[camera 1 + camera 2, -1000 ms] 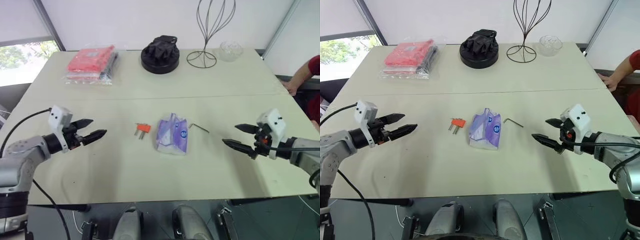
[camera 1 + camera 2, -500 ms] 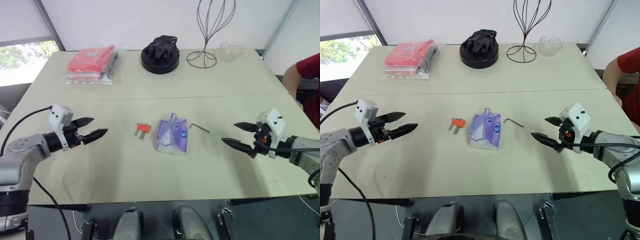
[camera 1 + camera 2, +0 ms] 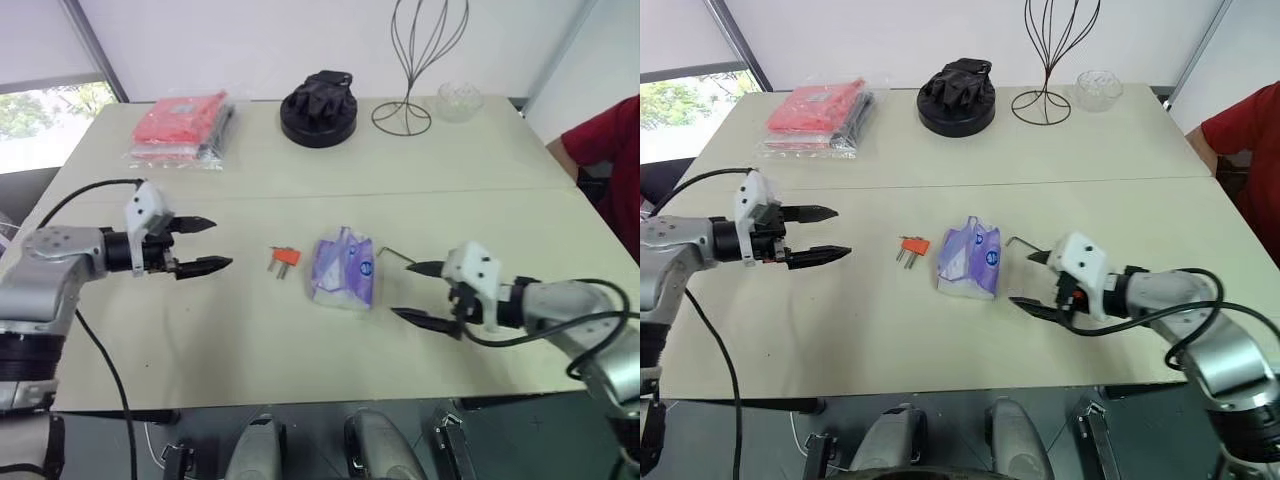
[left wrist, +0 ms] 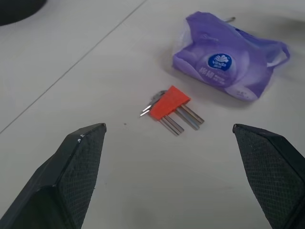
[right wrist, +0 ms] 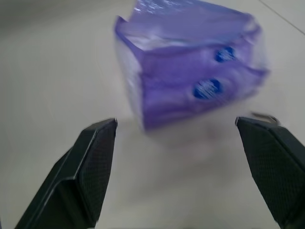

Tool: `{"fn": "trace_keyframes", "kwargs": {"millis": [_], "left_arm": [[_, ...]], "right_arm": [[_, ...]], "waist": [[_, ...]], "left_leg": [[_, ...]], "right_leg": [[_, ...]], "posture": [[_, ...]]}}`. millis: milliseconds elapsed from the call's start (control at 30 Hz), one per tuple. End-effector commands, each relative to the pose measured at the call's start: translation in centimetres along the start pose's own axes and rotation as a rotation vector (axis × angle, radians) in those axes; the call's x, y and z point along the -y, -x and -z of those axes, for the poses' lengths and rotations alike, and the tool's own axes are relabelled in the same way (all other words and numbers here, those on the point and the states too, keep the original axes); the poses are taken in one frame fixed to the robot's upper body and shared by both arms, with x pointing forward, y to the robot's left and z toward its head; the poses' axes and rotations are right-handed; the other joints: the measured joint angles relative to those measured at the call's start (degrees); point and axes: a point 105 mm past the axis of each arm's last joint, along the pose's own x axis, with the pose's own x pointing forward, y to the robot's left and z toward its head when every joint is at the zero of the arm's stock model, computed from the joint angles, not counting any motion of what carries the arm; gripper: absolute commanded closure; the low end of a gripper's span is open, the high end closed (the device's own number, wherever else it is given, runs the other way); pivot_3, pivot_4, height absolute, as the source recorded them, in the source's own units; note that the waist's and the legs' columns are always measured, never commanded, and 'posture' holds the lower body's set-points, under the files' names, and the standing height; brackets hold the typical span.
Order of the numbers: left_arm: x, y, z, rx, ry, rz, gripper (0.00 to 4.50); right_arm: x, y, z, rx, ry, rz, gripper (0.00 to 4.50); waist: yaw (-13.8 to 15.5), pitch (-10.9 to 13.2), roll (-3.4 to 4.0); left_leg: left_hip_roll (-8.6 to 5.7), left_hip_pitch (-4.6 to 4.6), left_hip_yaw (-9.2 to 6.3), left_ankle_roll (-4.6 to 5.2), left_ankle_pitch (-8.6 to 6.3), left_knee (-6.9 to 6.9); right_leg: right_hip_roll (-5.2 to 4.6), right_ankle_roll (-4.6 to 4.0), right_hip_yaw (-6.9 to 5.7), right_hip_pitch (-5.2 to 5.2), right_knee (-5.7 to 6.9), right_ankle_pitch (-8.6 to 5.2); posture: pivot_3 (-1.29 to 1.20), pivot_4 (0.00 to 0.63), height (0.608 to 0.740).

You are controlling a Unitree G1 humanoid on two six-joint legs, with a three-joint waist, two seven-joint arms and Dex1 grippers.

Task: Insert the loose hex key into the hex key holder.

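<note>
My gripper will lift the orange-red hex key holder (image 3: 288, 255), and since grey keys (image 3: 281, 271) poke out of it, I expect them to stay stuck in and come along.
The hex key holder (image 3: 285, 258) is a small orange-red block with grey keys sticking out, lying flat left of a purple-white pouch (image 3: 343, 268). The loose hex key (image 3: 397, 256), a thin dark L-shaped rod, lies on the table just right of the pouch. My left gripper (image 3: 220, 244) hovers open a short way left of the holder, pointing at it; the left wrist view has the holder (image 4: 169, 102) between the fingers, farther off. My right gripper (image 3: 400, 290) is open, close to the pouch's right side and just in front of the loose key, holding nothing.
At the back of the table sit a red packet (image 3: 183, 128), a black round object (image 3: 320, 108), a wire stand (image 3: 408, 60) and a glass bowl (image 3: 455, 100). A person in a red sleeve (image 3: 605, 135) is at the right edge.
My right gripper has swung left, from the table's right side to beside the pouch and loose key. The left gripper moved right and rolled. The person leaned further into view.
</note>
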Motion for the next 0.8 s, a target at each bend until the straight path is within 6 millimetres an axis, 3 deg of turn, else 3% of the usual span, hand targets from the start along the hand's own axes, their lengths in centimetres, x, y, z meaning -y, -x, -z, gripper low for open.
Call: {"fn": "trace_keyframes", "kwargs": {"millis": [33, 467, 567, 767, 800], "left_arm": [[0.1, -0.6, -1.2, 0.023, -0.058, 0.023, 0.06], [0.6, -1.9, -1.6, 0.078, -0.038, 0.015, 0.06], [0.5, -2.0, -1.5, 0.082, -0.029, -0.003, 0.0], [0.7, -2.1, -1.1, 0.084, -0.016, -0.017, 0.0], [0.6, -2.1, -1.0, 0.084, -0.014, -0.019, 0.0]], "right_arm": [[-0.9, -1.7, -1.2, 0.029, 0.122, 0.017, 0.35], [-0.9, -5.5, 0.4, 0.026, 0.128, 0.067, 0.35], [-0.9, -6.3, 0.8, 0.015, 0.151, 0.085, 1.26], [-0.9, -6.2, 0.9, 0.019, 0.171, 0.089, 4.23], [-0.9, -6.1, 0.9, 0.016, 0.18, 0.089, 4.48]], "waist": [[0.1, 0.0, 0.0], [0.0, 0.0, 0.0], [0.0, 0.0, 0.0], [0.1, 0.0, 0.0], [0.1, 0.0, 0.0]], "left_leg": [[0.0, -0.01, 0.0, 0.0, 0.0, 0.01], [0.0, -0.01, -0.01, 0.0, 0.0, 0.06], [0.0, -0.01, -0.01, 0.0, 0.0, 0.08], [0.0, -0.01, -0.01, 0.0, 0.0, 0.08], [0.0, -0.01, -0.02, 0.0, 0.0, 0.08]], "right_leg": [[-0.02, 0.0, 0.0, 0.0, 0.0, 0.0], [-0.01, 0.0, -0.01, -0.01, 0.06, 0.0], [-0.02, 0.0, -0.01, -0.01, 0.07, 0.0], [-0.03, 0.0, -0.01, -0.01, 0.07, 0.0], [-0.03, 0.0, -0.01, -0.01, 0.08, 0.0]], "posture": [[0.0, 0.15, 0.74], [0.0, 0.15, 0.74], [0.0, 0.15, 0.74], [0.0, 0.15, 0.74], [0.0, 0.15, 0.74]]}}
